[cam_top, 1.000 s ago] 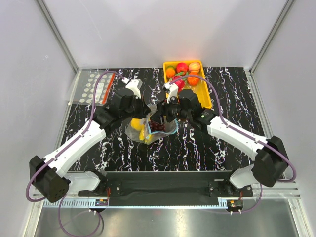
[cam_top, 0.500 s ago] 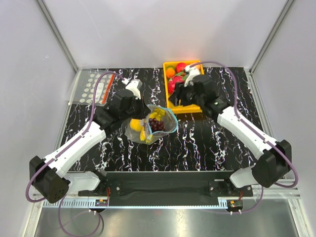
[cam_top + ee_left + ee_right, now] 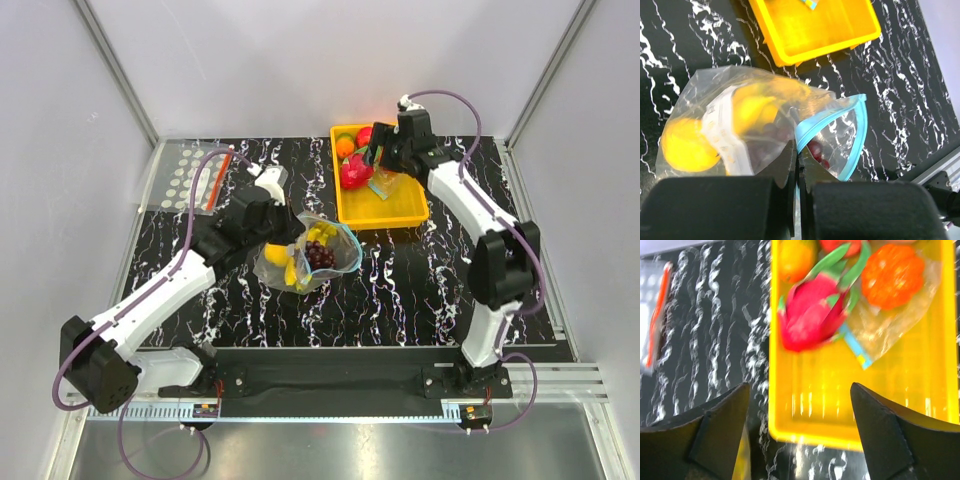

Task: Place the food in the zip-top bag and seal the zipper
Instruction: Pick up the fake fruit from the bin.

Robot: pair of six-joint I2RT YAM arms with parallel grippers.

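Observation:
The ridged orange fruit (image 3: 892, 276) lies uncovered on top of the small clear bag (image 3: 879, 326). My right gripper should carry on moving to the fruit with its fingers wide open until they are on both sides of it.
The clear zip-top bag (image 3: 305, 258) lies mid-table with its teal-blue zipper (image 3: 350, 245) gaping open. Inside it are a yellow lemon (image 3: 682, 145), yellow bananas (image 3: 760, 105) and dark grapes (image 3: 815, 150). My left gripper (image 3: 287, 228) is shut on the bag's mouth edge (image 3: 799, 142), with the jaws pressed together. My right gripper (image 3: 377, 158) is open and empty above the yellow tray (image 3: 400, 208); in the right wrist view (image 3: 800, 415) its fingertips stand wide apart over the tray floor. A round orange fruit (image 3: 345, 147) and a red one (image 3: 366, 135) sit in the tray.
The tray (image 3: 840, 390) also holds a pink dragon fruit (image 3: 812, 315), a ridged orange fruit (image 3: 892, 275) and a small clear bag with a blue strip (image 3: 875, 335). The white-dotted bag with a red strip (image 3: 190, 180) lies at the far left.
My right gripper has left the bag's mouth and moved back and right over the tray. The grapes now lie in the bag. My left gripper has held still.

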